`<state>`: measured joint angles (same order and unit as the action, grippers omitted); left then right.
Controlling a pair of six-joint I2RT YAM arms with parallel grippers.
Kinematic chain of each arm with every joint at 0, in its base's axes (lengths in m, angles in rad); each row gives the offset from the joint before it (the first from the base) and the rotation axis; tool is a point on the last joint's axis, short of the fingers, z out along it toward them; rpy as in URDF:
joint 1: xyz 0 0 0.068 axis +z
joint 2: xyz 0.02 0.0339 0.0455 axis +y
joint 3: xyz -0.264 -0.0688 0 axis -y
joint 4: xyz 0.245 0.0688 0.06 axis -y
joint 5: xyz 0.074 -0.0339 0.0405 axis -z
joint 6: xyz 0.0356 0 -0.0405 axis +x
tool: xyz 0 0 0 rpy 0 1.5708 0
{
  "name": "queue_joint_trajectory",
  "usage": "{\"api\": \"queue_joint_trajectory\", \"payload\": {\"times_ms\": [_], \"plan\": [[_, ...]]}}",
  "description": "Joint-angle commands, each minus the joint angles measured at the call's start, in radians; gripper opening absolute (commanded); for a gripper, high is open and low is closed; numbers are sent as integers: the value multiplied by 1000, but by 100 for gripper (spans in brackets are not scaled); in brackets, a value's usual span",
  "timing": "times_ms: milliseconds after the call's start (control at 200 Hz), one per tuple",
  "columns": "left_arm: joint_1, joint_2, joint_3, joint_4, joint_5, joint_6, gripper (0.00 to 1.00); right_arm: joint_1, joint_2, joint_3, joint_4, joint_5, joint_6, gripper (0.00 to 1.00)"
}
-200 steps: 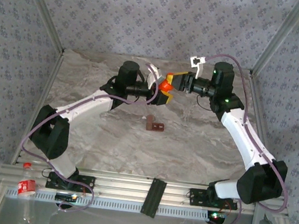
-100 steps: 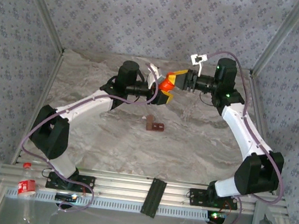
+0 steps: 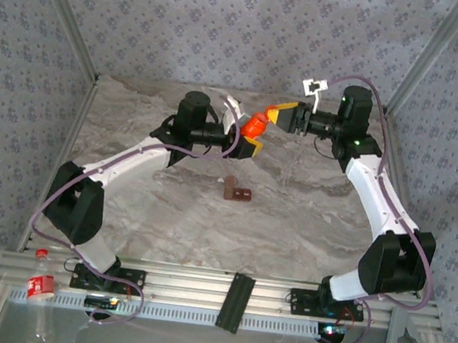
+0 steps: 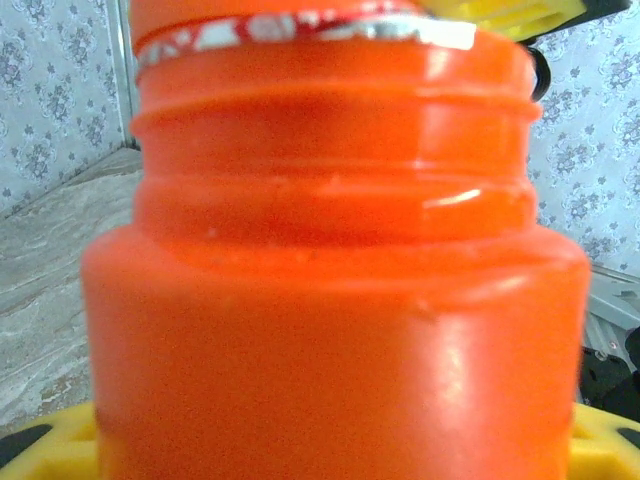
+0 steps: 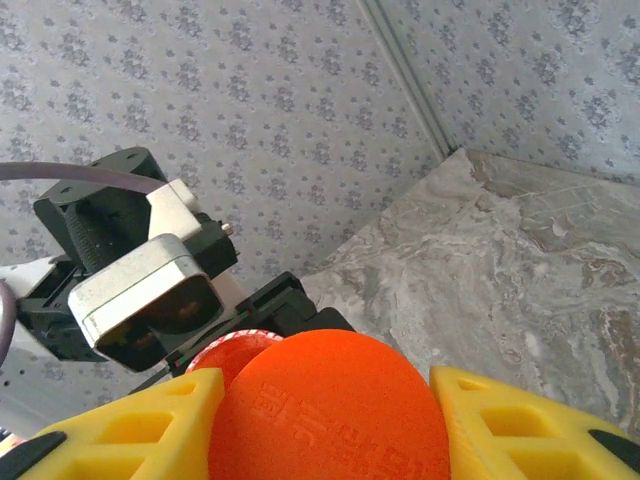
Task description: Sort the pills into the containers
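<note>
The orange cap is free of the bottle's opening (image 5: 238, 352), so the robot's right gripper should keep going down to the clear table (image 3: 294, 186) beside the containers and release the cap there.
My left gripper (image 3: 250, 138) is shut on the orange bottle (image 3: 254, 126), held above the back middle of the table. In the left wrist view the bottle (image 4: 335, 280) is very close, with a foil-edged rim at its top and my yellow fingers (image 4: 45, 445) at its sides. My right gripper (image 3: 281, 116) is shut on the round orange cap (image 5: 330, 410), which sits just off the bottle's open mouth (image 5: 228, 352). The containers (image 3: 237, 193), a small reddish-brown strip, lie on the table in front of both grippers. The pills are out of view.
A black strip (image 3: 236, 300) lies across the front rail. A plastic bottle with a red label (image 3: 41, 285) rests at the near left corner. Patterned walls and metal posts close in the marbled table (image 3: 165, 214).
My right gripper has drawn back up and to the right with the cap, away from the bottle's mouth. The left gripper and bottle have stayed put.
</note>
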<state>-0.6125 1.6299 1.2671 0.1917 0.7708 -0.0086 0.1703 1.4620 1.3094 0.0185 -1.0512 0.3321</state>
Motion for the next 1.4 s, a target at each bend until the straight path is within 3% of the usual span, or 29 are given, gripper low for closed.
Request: {"api": "queue_joint_trajectory", "payload": {"times_ms": [0, 255, 445, 645, 974, 1169, 1319, 1394], "plan": [[3, -45, -11, 39, 11, 9, 0, -22, -44, -29, 7, 99, 27, 31], [3, -78, -61, 62, -65, 6, 0, -53, -72, -149, -138, 497, -6, 34], [3, -111, -99, 77, -110, 6, 0, -30, -51, -301, -130, 777, -8, 33], [3, -135, -115, 67, -134, 6, 0, 12, 22, -415, -82, 976, 18, 31], [3, -160, -132, 46, -157, 7, 0, 102, 142, -511, 12, 1158, 88, 32], [3, -171, -138, 35, -166, 4, 0, 122, 185, -550, 43, 1177, 130, 37], [3, -176, -139, 30, -171, -7, 0, 123, 191, -565, 48, 1169, 158, 49], [3, -177, -133, 17, -175, -15, 0, 122, 190, -572, 52, 1168, 166, 60]]}}
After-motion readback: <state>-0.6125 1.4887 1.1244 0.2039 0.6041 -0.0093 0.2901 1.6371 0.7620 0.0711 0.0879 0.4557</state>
